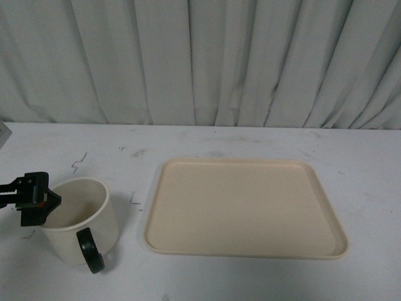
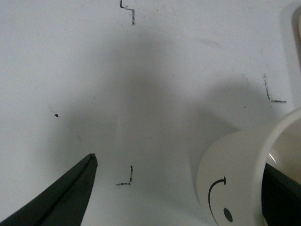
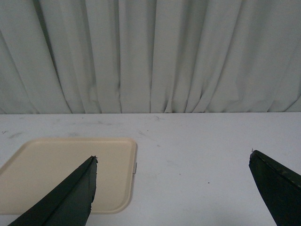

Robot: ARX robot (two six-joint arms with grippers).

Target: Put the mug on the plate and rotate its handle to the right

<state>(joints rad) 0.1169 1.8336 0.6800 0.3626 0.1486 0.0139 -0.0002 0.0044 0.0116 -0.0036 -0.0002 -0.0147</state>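
I expect the mug to bring its smiley face to the front when I turn it, because the side of the mug [image 1: 81, 219] next to the black handle looks plain.
The cream-white mug [image 1: 81, 219] stands upright on the white table at the front left, left of the plate. Its black handle [image 1: 91, 249] points toward the table's front edge. My left gripper [image 1: 34, 200] is open at the mug's left rim. In the left wrist view the left gripper [image 2: 181, 165] straddles the mug wall [image 2: 235, 179]: one finger is outside and one is inside the cup. The smiley face [image 2: 218, 197] shows there. The beige plate [image 1: 244, 207] lies empty at the centre right. My right gripper [image 3: 171, 160] is open, held back from the plate [image 3: 66, 169] and facing the curtain. It is out of the front view.
A pale curtain [image 1: 200, 63] hangs behind the table's far edge. Small black corner marks [image 1: 135, 200] are drawn on the tabletop near the mug. A grey object [image 1: 3, 135] shows at the far left edge.
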